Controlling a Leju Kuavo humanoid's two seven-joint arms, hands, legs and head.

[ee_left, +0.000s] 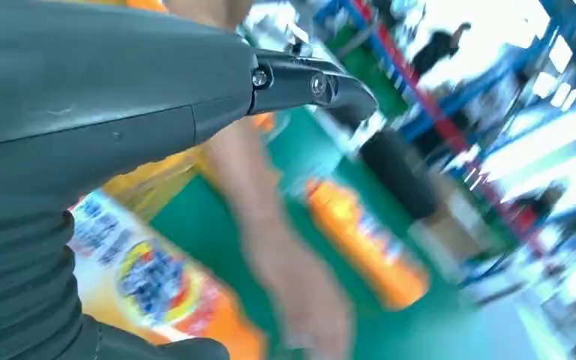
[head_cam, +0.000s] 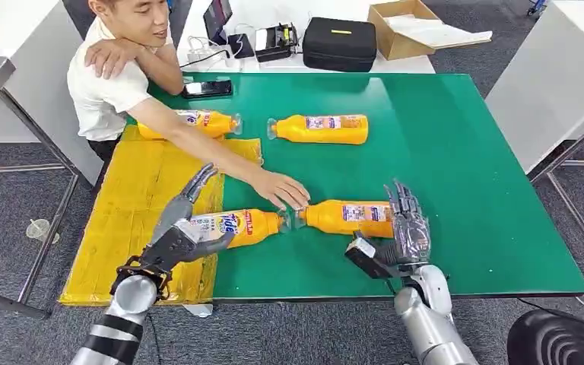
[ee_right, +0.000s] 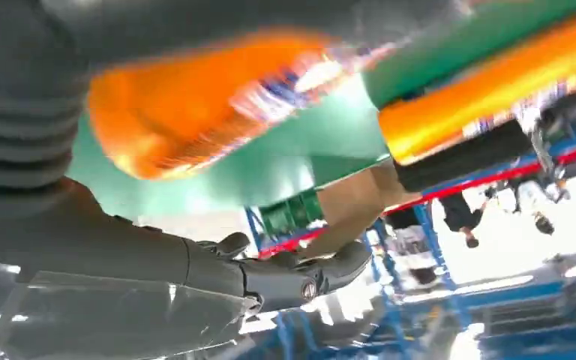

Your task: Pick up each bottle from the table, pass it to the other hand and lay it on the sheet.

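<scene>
A small label [head_cam: 366, 213] points up on the orange bottle at my right gripper [head_cam: 333, 217], so I expect the bottle's bottom side to hide a big Tide label.
Several orange bottles lie on their sides on the green table [head_cam: 456, 167]. My left hand [head_cam: 179, 232] is open at the base of one bottle [head_cam: 236, 226], fingers [ee_left: 307, 82] stretched out, thumb just under it; that bottle [ee_left: 157, 285] lies half on the yellow sheet [head_cam: 133, 205]. My right hand [head_cam: 407, 224] is open, fingers upright against the base of another bottle [head_cam: 347, 217], which looks blurred [ee_right: 217, 97] close to the palm. A third bottle [head_cam: 323, 129] lies farther back on the green. A fourth [head_cam: 198, 123] lies on the sheet's far edge.
A person at the far left reaches across, with a hand [head_cam: 281, 190] above the caps of the two near bottles. A phone [head_cam: 207, 88], a black case [head_cam: 340, 43] and a cardboard box [head_cam: 403, 30] sit at the back. The table's front edge runs just before my wrists.
</scene>
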